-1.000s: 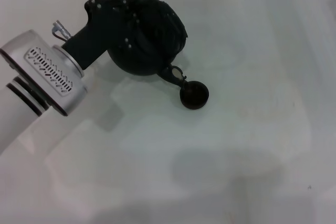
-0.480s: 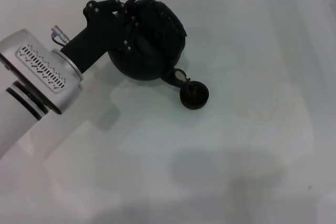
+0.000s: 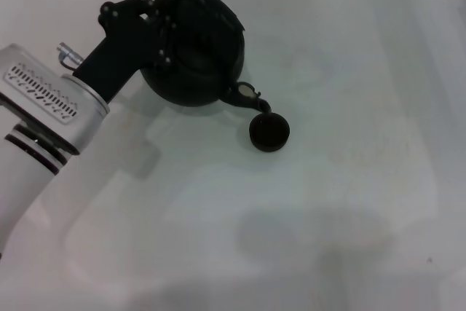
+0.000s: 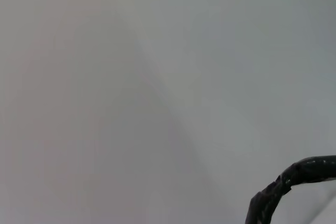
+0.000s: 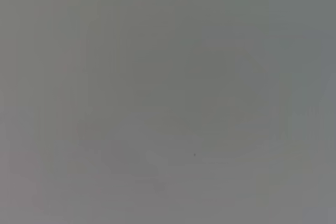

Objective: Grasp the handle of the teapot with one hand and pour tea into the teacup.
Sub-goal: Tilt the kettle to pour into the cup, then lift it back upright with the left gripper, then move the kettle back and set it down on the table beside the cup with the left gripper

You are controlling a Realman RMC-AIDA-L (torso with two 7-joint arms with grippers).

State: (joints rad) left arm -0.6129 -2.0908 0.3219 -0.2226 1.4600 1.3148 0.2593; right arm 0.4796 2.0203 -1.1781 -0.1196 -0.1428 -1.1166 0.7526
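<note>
The teapot's handle (image 4: pixel 310 170) is in my left gripper and the table (image 3: pixel 129 135) beside the teacup is clear, so I should keep holding it until the teapot stands upright there.
The large dark teapot (image 3: pixel 196 52) hangs tilted at the far left of the table, and its short spout (image 3: pixel 250 97) points down just over the rim of the small black teacup (image 3: pixel 269 132). My left gripper (image 3: pixel 162 25) reaches in from the left and is shut on the handle at the pot's top, which its black body mostly hides in the head view. In the left wrist view a dark wrapped piece of the handle (image 4: pixel 296 176) arches in one corner. The right gripper is out of view.
My left arm's silver forearm (image 3: pixel 44 107) crosses the left side of the white table (image 3: pixel 328 216). The right wrist view shows only plain grey surface.
The left gripper and the teapot have shifted toward the far left. The pot's body has drawn back from the teacup, while the spout stays just by its rim. The cup has not moved.
</note>
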